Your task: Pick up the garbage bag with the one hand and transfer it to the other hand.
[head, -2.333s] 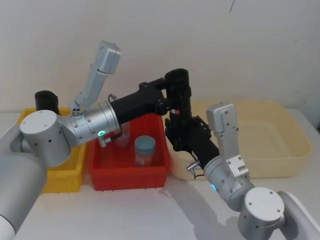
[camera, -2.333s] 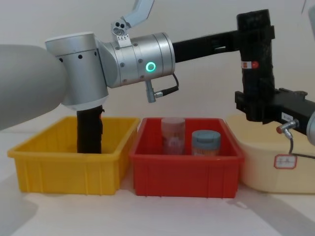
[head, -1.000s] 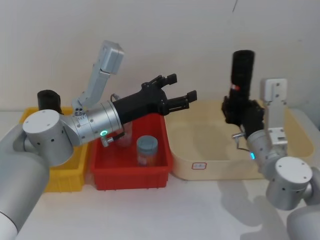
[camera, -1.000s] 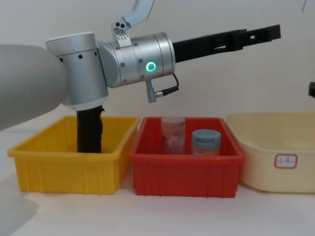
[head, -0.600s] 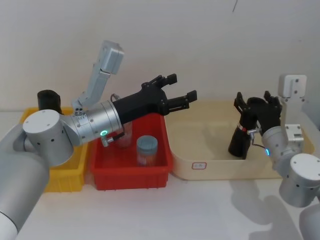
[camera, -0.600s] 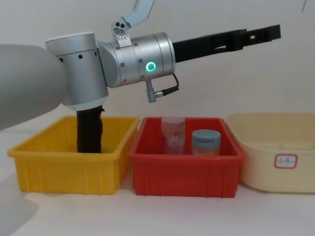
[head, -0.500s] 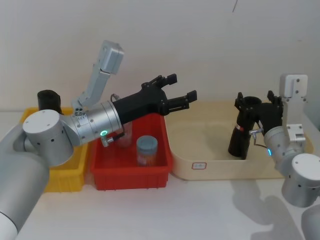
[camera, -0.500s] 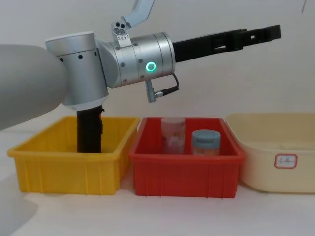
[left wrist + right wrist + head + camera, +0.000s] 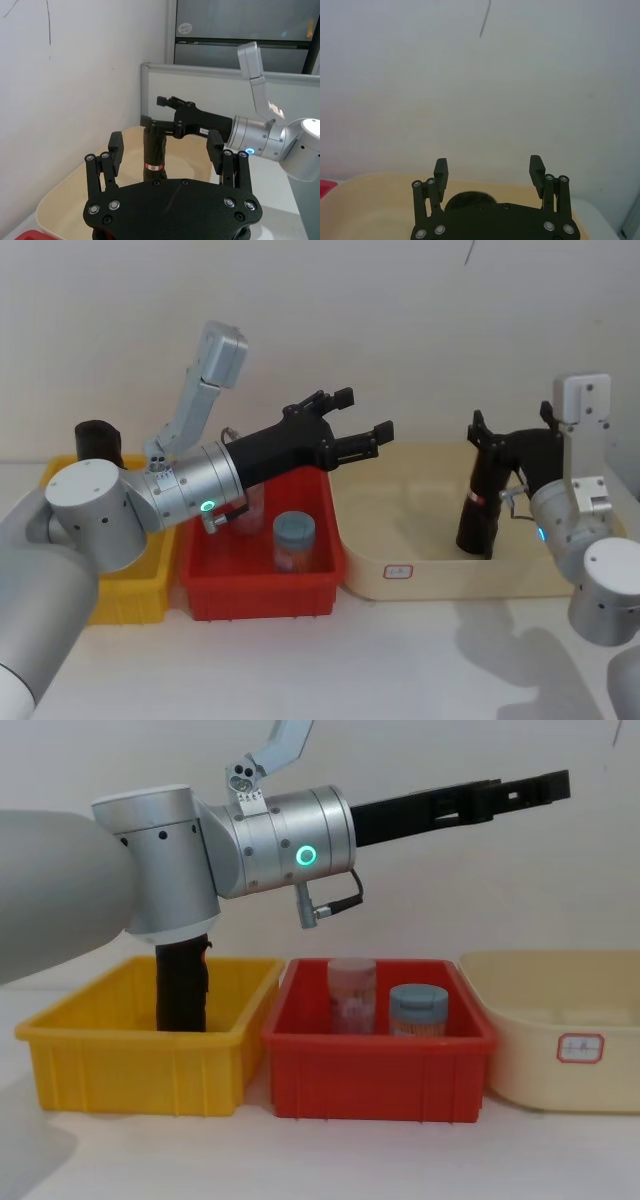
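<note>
The jar's body [image 9: 418, 1029] will come along in one piece when I raise it by the lid, because the blue lid [image 9: 419, 1003] sits level and flush.
The garbage bag [image 9: 479, 508], a tall black roll with a white-and-red band, stands free and slightly tilted inside the cream tub [image 9: 450, 580]. In the left wrist view the garbage bag [image 9: 154, 161] rises from the tub floor. My right gripper [image 9: 508, 435] is open just above and in front of the roll's top, holding nothing; in its own wrist view the right gripper [image 9: 488, 170] has its fingers wide apart, with the roll's dark top [image 9: 468, 199] below them. My left gripper [image 9: 357, 432] hangs open and empty over the red bin's far corner, well left of the bag.
A red bin [image 9: 260, 595] holds a blue-lidded jar [image 9: 293, 540] and a pink jar [image 9: 352, 992]. At the left, a yellow bin [image 9: 130, 1065] holds another black roll [image 9: 182, 985]. The left arm's long link [image 9: 450, 805] spans high above the red bin.
The bag went from both grippers to the right one, which carried it right, stood it in the cream tub and opened. Since half a second ago that gripper has risen slightly. The left arm has held still.
</note>
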{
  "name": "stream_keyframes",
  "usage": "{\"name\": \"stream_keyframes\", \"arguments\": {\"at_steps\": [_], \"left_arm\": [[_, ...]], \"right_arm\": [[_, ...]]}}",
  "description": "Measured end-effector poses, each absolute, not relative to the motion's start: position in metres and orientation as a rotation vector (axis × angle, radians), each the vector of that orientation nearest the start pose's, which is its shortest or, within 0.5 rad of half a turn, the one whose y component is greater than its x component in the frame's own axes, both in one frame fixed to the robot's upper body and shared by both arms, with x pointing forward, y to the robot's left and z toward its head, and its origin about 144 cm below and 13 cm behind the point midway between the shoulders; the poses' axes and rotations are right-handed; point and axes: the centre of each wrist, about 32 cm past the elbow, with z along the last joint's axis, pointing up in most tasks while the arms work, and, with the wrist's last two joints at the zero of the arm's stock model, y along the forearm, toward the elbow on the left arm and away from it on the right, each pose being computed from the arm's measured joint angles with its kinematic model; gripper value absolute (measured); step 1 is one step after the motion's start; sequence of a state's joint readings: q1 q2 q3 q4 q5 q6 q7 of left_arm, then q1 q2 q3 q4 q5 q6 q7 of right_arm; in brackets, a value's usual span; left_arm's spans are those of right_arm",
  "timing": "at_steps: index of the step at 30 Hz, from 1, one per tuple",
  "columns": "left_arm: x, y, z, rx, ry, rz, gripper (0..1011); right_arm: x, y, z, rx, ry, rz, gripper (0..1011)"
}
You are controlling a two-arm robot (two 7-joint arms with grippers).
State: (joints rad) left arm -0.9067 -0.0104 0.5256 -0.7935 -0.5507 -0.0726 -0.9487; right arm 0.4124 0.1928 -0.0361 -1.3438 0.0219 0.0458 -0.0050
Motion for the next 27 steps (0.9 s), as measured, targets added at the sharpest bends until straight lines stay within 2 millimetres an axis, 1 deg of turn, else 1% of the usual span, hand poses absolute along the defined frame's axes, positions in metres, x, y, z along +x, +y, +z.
{"name": "stream_keyframes", "arguments": {"at_steps": [7, 13, 18, 23, 26, 27], "left_arm": [[0.659, 0.109, 1.28, -0.198, -0.051, 0.269, 1001], [0.653, 0.116, 1.28, -0.204, -0.076, 0.319, 1001], [0.644, 0.126, 1.28, -0.215, -0.109, 0.379, 1001], [0.635, 0.135, 1.28, -0.224, -0.142, 0.437, 1001], [0.626, 0.144, 1.279, -0.232, -0.171, 0.491, 1001], [0.626, 0.144, 1.279, -0.232, -0.171, 0.491, 1001]], "right_arm": [[0.566, -0.282, 1.241, -0.015, -0.275, -1.572, 1000], [0.559, -0.275, 1.246, -0.001, -0.293, -1.522, 1000], [0.55, -0.267, 1.248, 0.004, -0.291, -1.47, 1000], [0.542, -0.26, 1.247, 0.001, -0.282, -1.43, 1000], [0.536, -0.255, 1.246, -0.005, -0.273, -1.401, 1000], [0.536, -0.255, 1.246, -0.005, -0.273, -1.401, 1000]]}}
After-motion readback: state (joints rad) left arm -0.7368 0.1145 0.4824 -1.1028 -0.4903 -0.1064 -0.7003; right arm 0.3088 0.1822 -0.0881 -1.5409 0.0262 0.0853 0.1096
